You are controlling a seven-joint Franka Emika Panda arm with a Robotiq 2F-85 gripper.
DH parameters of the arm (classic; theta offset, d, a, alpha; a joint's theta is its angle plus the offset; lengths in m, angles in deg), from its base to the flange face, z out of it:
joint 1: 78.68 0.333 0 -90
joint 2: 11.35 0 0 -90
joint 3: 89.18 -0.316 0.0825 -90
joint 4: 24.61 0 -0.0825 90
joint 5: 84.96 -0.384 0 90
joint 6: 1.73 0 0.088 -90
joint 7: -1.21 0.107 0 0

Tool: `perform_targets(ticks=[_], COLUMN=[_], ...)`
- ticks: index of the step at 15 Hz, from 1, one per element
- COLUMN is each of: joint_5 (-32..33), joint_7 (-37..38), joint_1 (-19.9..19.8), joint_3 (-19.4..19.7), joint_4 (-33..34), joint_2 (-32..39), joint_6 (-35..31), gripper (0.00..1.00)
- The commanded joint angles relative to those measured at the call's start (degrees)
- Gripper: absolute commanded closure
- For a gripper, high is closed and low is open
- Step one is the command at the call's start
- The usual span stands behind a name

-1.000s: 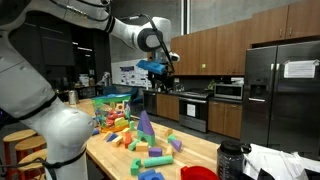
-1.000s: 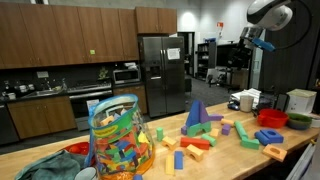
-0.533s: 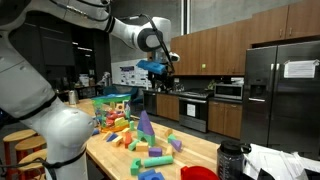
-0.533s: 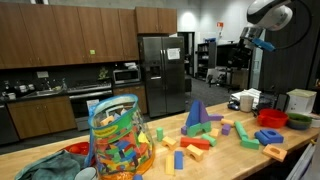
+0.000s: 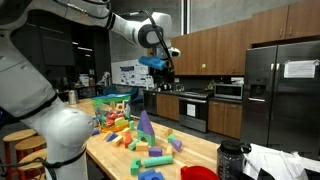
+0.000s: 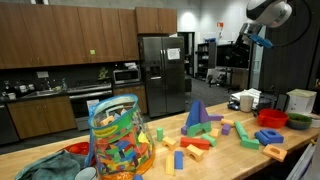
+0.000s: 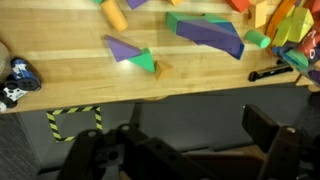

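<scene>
The robot's gripper hangs high past the table's edge [image 7: 160,101], over the floor, so it should swing back and go down toward the blocks by the orange cylinder [image 7: 114,15].
My gripper [image 5: 160,70] hangs high above the wooden table [image 5: 190,150], well clear of everything; it also shows in an exterior view [image 6: 261,39]. In the wrist view its two dark fingers [image 7: 185,135] stand wide apart with nothing between them. Below it lies the table's edge with a long purple block [image 7: 212,33], a purple wedge [image 7: 122,47] touching a green wedge [image 7: 146,62], an orange cylinder [image 7: 115,15] and a black marker [image 7: 272,72]. Many coloured blocks are scattered on the table, with a tall purple block [image 6: 195,114] upright among them.
A clear tub full of blocks [image 6: 118,138] stands on the table. A red bowl [image 6: 272,117] and a green bowl [image 6: 298,121] sit near one end. Kitchen cabinets and a steel fridge [image 6: 160,70] are behind. Yellow-black tape [image 7: 72,122] marks the floor.
The gripper has risen slightly and shifted a little sideways above the table. Nothing on the table has moved.
</scene>
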Motion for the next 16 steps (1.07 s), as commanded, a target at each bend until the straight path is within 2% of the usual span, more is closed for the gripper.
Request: perform_targets(ticks=[1, 3, 4, 9, 13, 16], joint_5=[-5.5, -7.4, -7.7, -9.8, -9.3, -6.0], joint_7=[3.8, 1.8, 1.4, 0.4, -0.8, -2.4], joint_1=[-0.8, -1.0, -2.1, -6.6, -9.6, -11.7], joint_3=[-0.6, 0.3, 0.1, 4.7, 6.7, 5.0], joint_4=[11.2, 12.9, 7.9, 5.6, 1.3, -4.6], joint_2=[5.2, 5.3, 1.3, 2.0, 1.6, -0.7], joint_6=[1.7, 1.4, -0.1, 0.5, 0.9, -0.6], gripper=[0.0, 0.0, 0.0, 0.0, 0.0, 0.0])
